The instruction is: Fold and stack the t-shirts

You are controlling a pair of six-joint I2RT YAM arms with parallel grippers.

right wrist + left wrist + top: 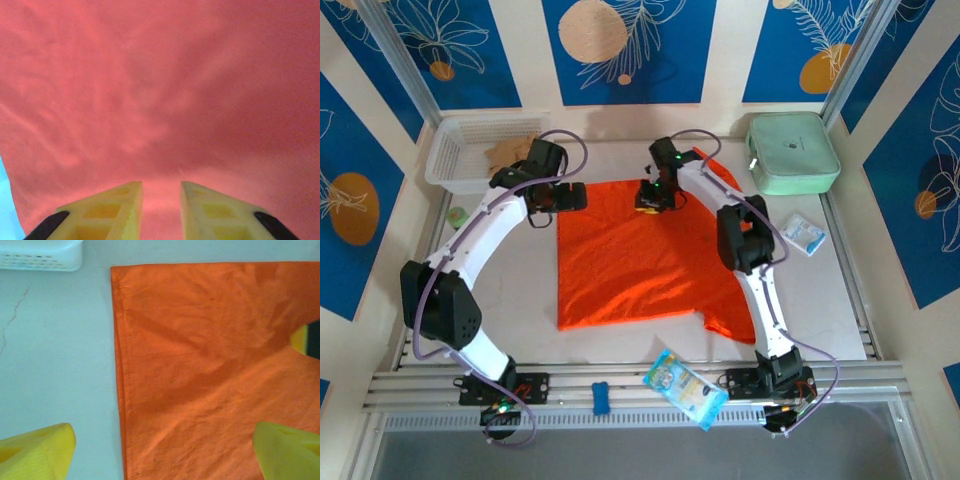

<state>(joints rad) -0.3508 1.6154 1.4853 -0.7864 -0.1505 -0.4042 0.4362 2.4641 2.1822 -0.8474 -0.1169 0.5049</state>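
Observation:
The far sleeve [723, 171] sticks out past the t-shirt's edge, so next my left gripper pinches the t-shirt's corner [116, 271] near the basket first. My right gripper will then fold the sleeve in.
The orange-red t-shirt [640, 265] lies spread flat in the middle of the table, and its stitched left edge [120, 390] runs straight toward me. My left gripper [568, 196] hangs over the shirt's far left corner, open wide [163, 429], with one finger [40, 450] above bare table and the other [287, 447] above cloth. My right gripper [655, 197] is down on the cloth near the middle of the far edge. Its fingers [120, 207] stand a narrow gap apart [161, 186] with cloth between them. Creases run toward it.
A white basket [455, 160] holding something brown stands at the back left, its corner [40, 255] near the shirt. At the back right sits a mint-green case [792, 152], with a small packet [803, 236] beside the right arm. A snack bag [685, 388] lies on the front rail.

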